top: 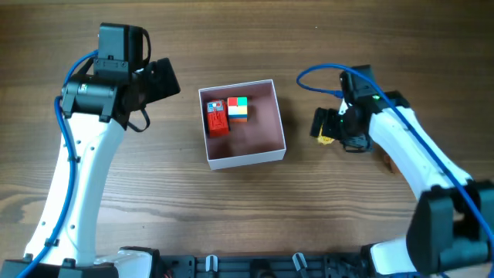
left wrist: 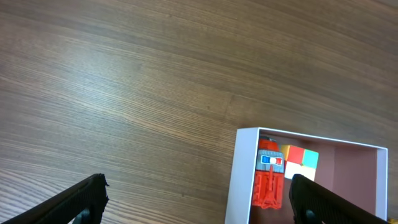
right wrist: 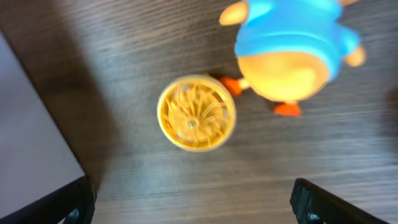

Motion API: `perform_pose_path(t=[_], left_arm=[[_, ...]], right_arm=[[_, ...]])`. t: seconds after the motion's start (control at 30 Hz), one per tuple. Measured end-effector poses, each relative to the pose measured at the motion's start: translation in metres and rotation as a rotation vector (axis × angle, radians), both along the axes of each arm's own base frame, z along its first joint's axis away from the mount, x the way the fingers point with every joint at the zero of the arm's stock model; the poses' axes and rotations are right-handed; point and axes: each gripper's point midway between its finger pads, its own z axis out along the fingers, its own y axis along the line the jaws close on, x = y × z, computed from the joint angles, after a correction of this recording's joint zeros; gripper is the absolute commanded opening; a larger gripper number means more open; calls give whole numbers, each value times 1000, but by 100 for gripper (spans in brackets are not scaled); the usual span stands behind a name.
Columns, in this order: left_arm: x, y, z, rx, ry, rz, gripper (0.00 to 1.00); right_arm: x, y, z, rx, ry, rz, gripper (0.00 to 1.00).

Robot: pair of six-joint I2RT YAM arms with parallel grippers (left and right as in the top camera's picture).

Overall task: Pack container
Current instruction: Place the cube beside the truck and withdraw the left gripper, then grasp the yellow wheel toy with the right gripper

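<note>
The yellow round toy (right wrist: 196,113) is on the other side of the container from my left gripper, so next my right gripper picks it up and puts it next to the multicoloured cube.
The container (top: 248,159), a square shallow box with white walls and a dusty-pink inside, sits at the table's middle. It holds a red toy (top: 217,118) and a multicoloured cube (top: 238,109) in its far left corner. My left gripper (top: 160,79) is open and empty, left of the box. In the left wrist view, the box shows at the lower right, well below my left gripper (left wrist: 199,202). My right gripper (top: 323,126) is open, right of the box. In the right wrist view it (right wrist: 193,205) hovers over a yellow round toy (right wrist: 196,112) and a blue-and-orange toy (right wrist: 292,46).
The table is dark wood. The box's outer wall (right wrist: 28,137) shows at the left edge of the right wrist view. A bit of the yellow toy (top: 327,140) shows under the right gripper in the overhead view. Both arms' blue cables hang near the grippers.
</note>
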Motion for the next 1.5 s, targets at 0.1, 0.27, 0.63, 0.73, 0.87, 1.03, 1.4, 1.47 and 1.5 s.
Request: perform_pose_path(t=[0.1, 0.27, 0.63, 0.73, 0.87, 1.03, 1.4, 1.47, 1.5], left_arm=[[0, 0, 0, -2, 2, -1, 94], [-6, 0, -4, -1, 29, -3, 94], [-6, 0, -4, -1, 30, -3, 96], [-6, 0, -4, -1, 31, -3, 96], [-6, 0, -4, -1, 31, -3, 96], [-6, 0, -4, -1, 31, -3, 96], [-7, 0, -4, -1, 32, -3, 96], [-8, 0, -5, 0, 41, -3, 96], [-9, 0, -6, 1, 44, -3, 96]], right_arm=[[13, 4, -10, 20, -15, -76, 100], [27, 7, -28, 45, -18, -196, 100], [26, 6, -55, 31, 45, -251, 77], [25, 6, -55, 31, 50, -260, 69], [23, 5, -56, 28, 58, -262, 59], [22, 5, -57, 26, 67, -264, 57], [13, 0, -56, -10, 91, -191, 21], [14, -2, -45, -29, 59, -158, 20], [16, -3, -37, -29, 34, -148, 18]])
